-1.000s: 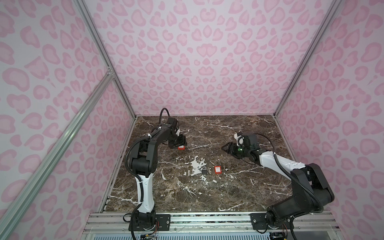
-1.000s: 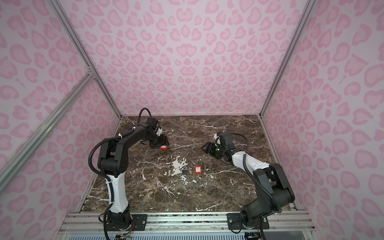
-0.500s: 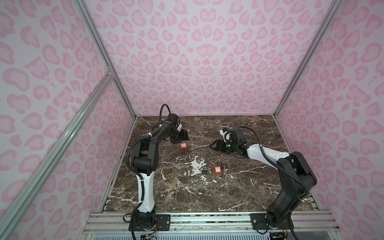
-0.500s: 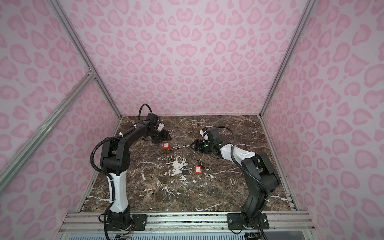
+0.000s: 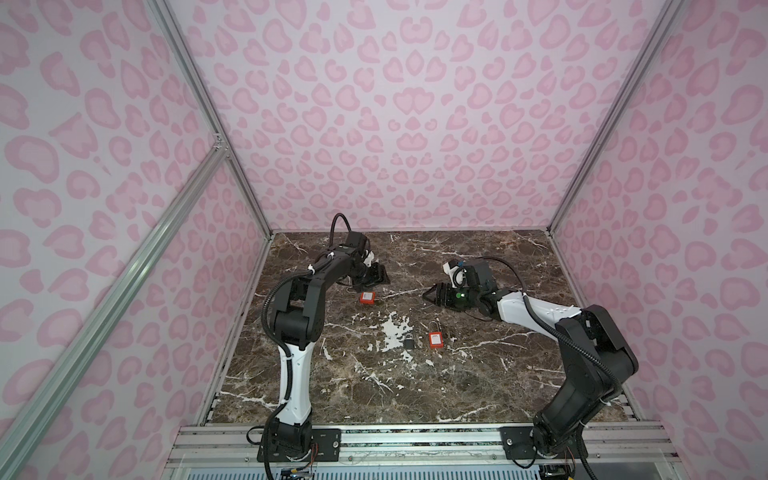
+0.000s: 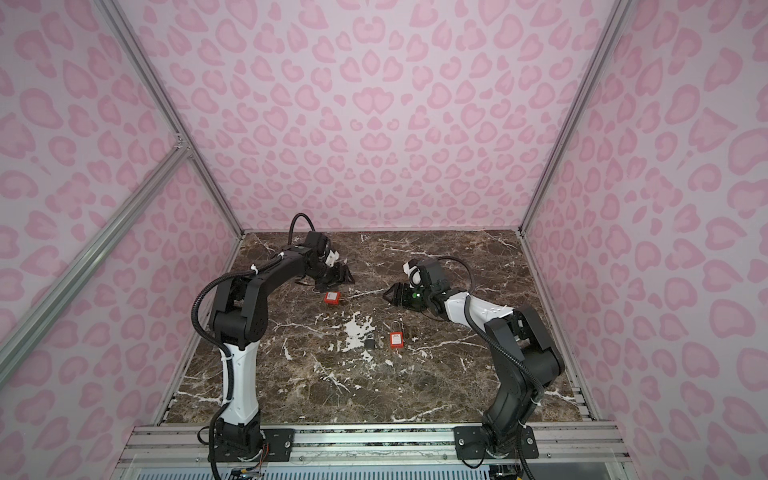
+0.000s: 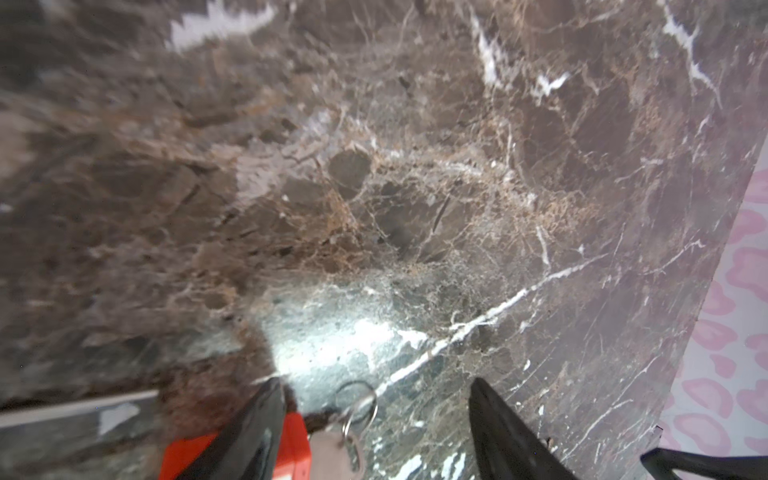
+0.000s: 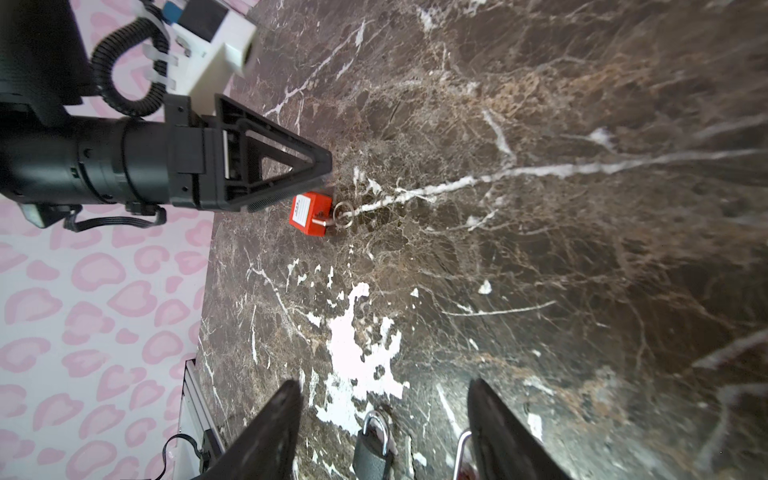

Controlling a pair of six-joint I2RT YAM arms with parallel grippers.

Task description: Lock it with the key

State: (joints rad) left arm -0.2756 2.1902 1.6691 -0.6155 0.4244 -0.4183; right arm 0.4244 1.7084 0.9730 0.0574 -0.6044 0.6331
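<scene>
Next, I back my left gripper off, as it crowds the red padlock, whose key (image 8: 325, 222) faces my right gripper, and bring my right gripper to the padlock's body (image 5: 367, 297).
A small red padlock (image 5: 367, 297) (image 6: 332, 297) lies on the marble toward the back left. A silver key (image 8: 322, 222) with its ring (image 8: 344, 214) juts from one end of the padlock. My left gripper (image 5: 376, 275) (image 6: 343, 276) hovers open just behind it, holding nothing. In the left wrist view the red padlock (image 7: 297, 440) sits by one finger (image 7: 266, 419), and the key (image 7: 336, 449) and ring (image 7: 357, 401) lie between the jaws. My right gripper (image 5: 432, 294) (image 6: 390, 294) is open over the centre and points toward the red padlock (image 8: 311, 214).
A dark grey padlock (image 5: 409, 343) (image 8: 372, 451) and a second red padlock (image 5: 435, 338) (image 6: 396, 338) with a tall shackle (image 8: 461, 453) lie side by side mid-table, below my right gripper (image 8: 384, 395). Pink patterned walls enclose the marble top (image 5: 415, 382).
My left gripper has drawn back from the red padlock, which stays on the marble. My right arm has swung left toward the centre.
</scene>
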